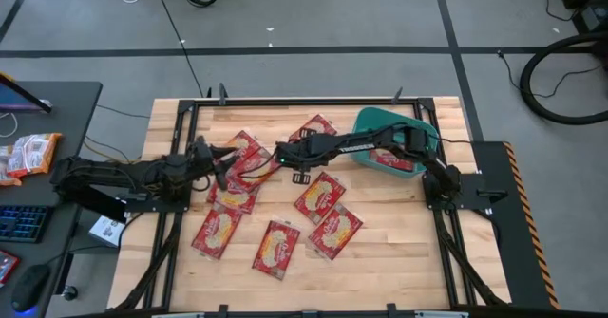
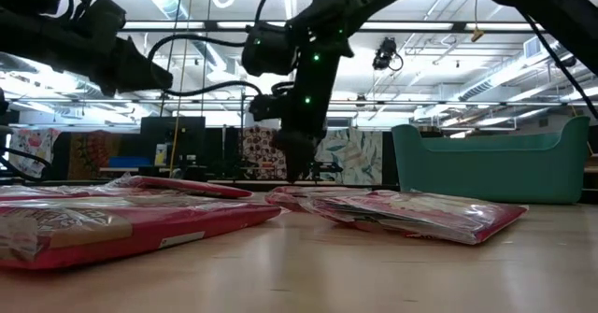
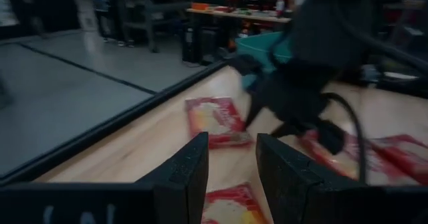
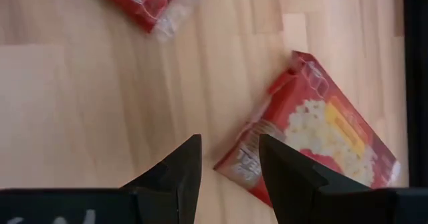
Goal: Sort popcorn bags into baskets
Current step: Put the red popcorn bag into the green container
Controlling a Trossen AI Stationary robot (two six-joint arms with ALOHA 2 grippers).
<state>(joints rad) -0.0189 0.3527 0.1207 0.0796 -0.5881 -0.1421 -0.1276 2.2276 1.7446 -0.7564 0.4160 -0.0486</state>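
Note:
My gripper is to lift the bag (image 4: 328, 130), which will hang edge-on while its wrapper will crumple, since loose, shiny wrapper (image 4: 246, 160) shows at the popcorn bag's end.
Several red popcorn bags lie flat on the wooden table: one (image 1: 249, 152) between the two grippers, one (image 1: 313, 128) toward the far edge, others (image 1: 318, 196) (image 1: 276, 247) nearer. The teal basket (image 1: 380, 119) stands at the far right, also in the low view (image 2: 495, 168), and something red shows inside it (image 1: 407, 159). My right gripper (image 1: 283, 153) (image 4: 227, 144) is open and points down just over the table, beside the corner of a bag (image 4: 314, 144). My left gripper (image 1: 226, 163) (image 3: 232, 147) is open, high above the bags (image 3: 227, 207).
My right arm (image 3: 301, 83) reaches across the table's middle, right in front of my left gripper. Paler orange-and-white packets (image 1: 28, 154) lie on a dark side desk to the left. Bare wood shows along the table's near edge (image 1: 399, 271).

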